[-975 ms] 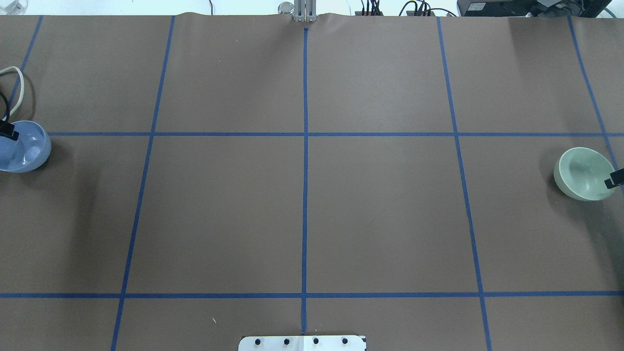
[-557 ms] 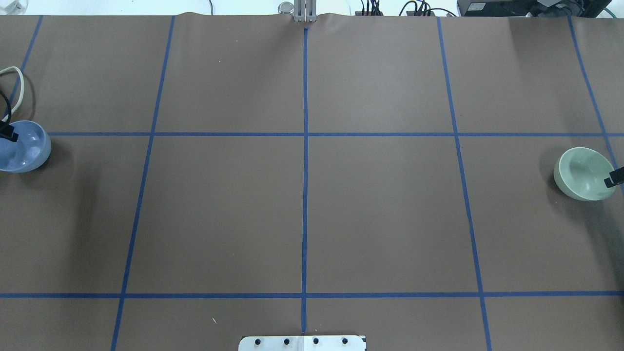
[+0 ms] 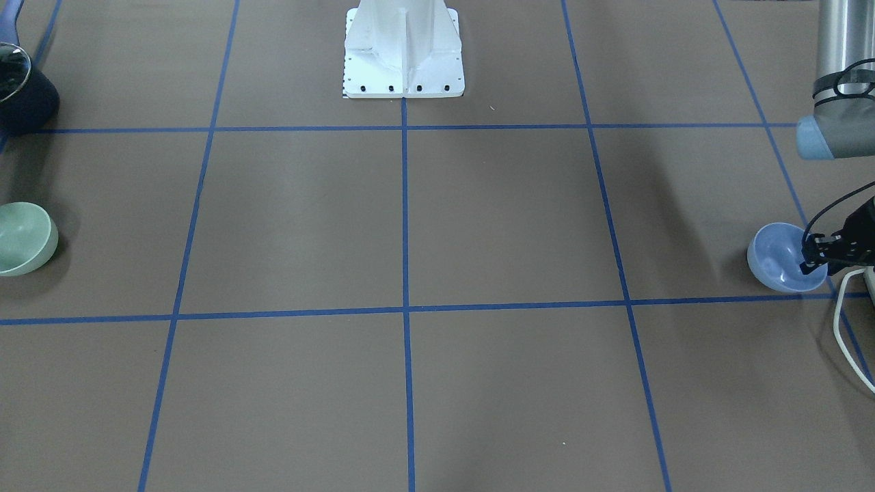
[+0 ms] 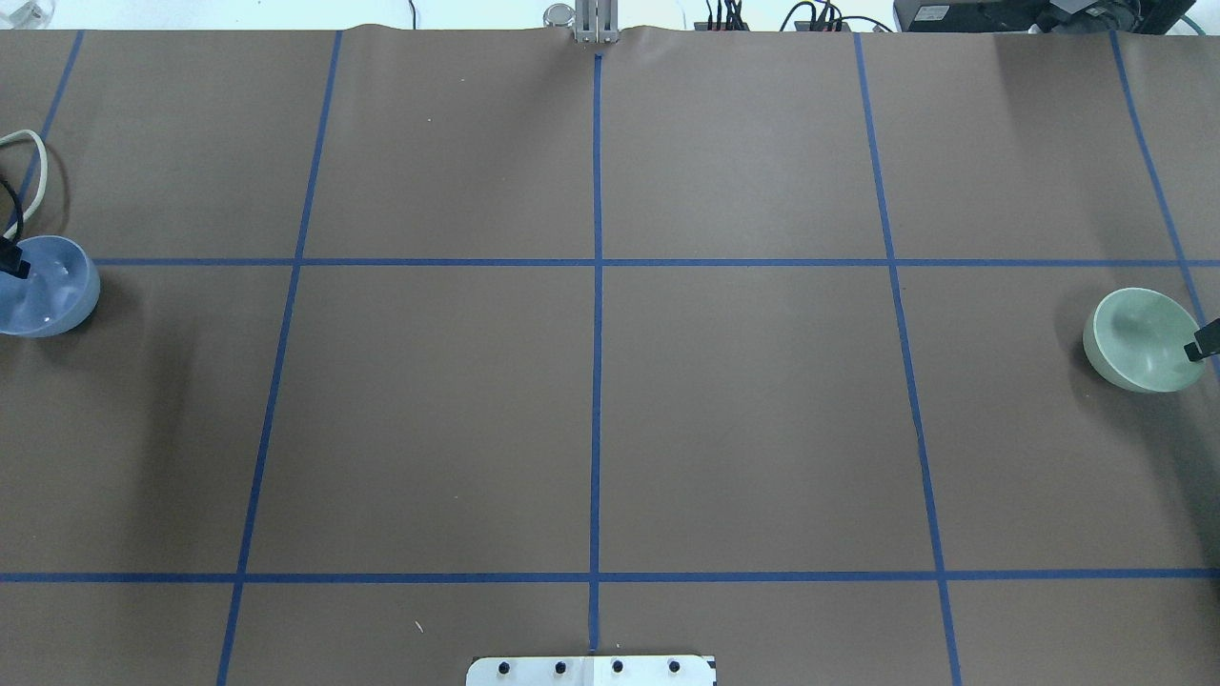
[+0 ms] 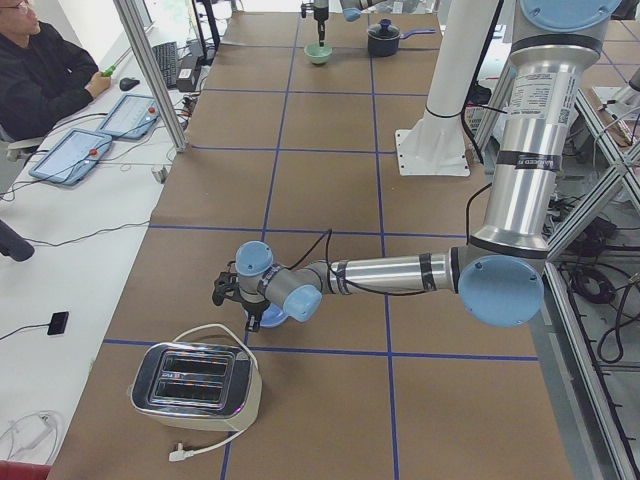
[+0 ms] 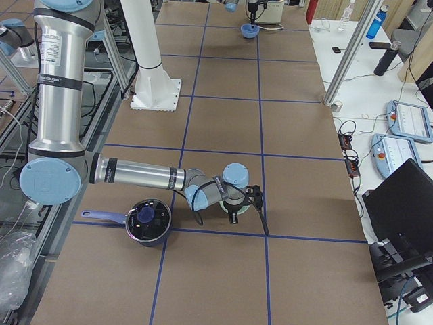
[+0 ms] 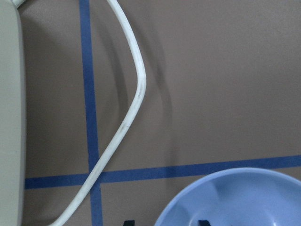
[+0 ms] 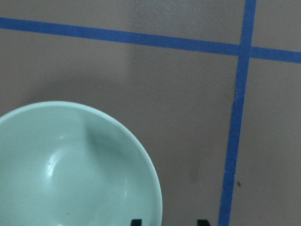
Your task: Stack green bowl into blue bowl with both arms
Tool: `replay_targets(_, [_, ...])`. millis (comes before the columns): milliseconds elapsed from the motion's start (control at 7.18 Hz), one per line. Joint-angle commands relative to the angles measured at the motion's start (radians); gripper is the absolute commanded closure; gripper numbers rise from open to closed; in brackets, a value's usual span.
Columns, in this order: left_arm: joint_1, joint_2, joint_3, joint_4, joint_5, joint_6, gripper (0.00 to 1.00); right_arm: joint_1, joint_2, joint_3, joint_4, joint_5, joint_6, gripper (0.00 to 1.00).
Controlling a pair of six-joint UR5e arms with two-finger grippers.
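Observation:
My gripper will lift the blue bowl [image 3: 781, 261] away freely and leave the white cable [image 3: 837, 320] in place, since I see the cable curve clear of the bowl's rim.
The blue bowl [image 4: 43, 291] sits upright at the table's far left, and also shows in the front view [image 3: 776, 258] and the left wrist view [image 7: 235, 197]. My left gripper [image 3: 815, 260] is open, with one fingertip inside the rim and one outside it [image 7: 165, 223]. The green bowl [image 4: 1139, 338] sits upright at the far right and fills the lower left of the right wrist view [image 8: 70, 174]. My right gripper [image 8: 169, 223] is open and straddles its rim in the same way. Only one right fingertip [image 4: 1203, 345] shows in the overhead view.
A toaster [image 5: 195, 385] with a white cable [image 4: 29, 162] stands just beyond the blue bowl. A dark lidded pot [image 6: 147, 220] stands beside the right arm near the green bowl. The white pedestal [image 3: 403, 48] is at the robot's side. An operator sits at the side desk.
Both visible fingertips have shifted only very slightly in the overhead view. The bowls have stayed where they were.

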Motion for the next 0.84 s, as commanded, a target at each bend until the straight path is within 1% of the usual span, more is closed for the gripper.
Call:
replay_targets(0, [0.000,0.000,0.001,0.000,0.000,0.002,0.72,0.000,0.007,0.000,-0.003,0.002,0.002,1.00])
replay_targets(139, [0.003,0.000,0.001,0.000,0.002,0.003,0.89,0.000,0.007,0.000,-0.002,0.001,0.002,1.00])
replay_targets(279, [0.006,0.000,0.001,0.000,0.002,0.003,1.00,0.000,0.007,-0.001,-0.001,0.001,0.002,1.00])
replay_targets(418, [0.006,0.000,0.001,0.000,0.000,0.005,1.00,0.000,0.010,0.000,-0.001,0.002,0.021,1.00])
replay_targets(557, [0.006,-0.005,-0.002,0.002,-0.001,0.006,1.00,0.000,0.028,0.000,-0.001,0.004,0.099,1.00])
replay_targets(697, [0.008,-0.018,-0.011,0.008,-0.012,0.005,1.00,0.000,0.036,0.002,0.000,0.008,0.118,1.00])
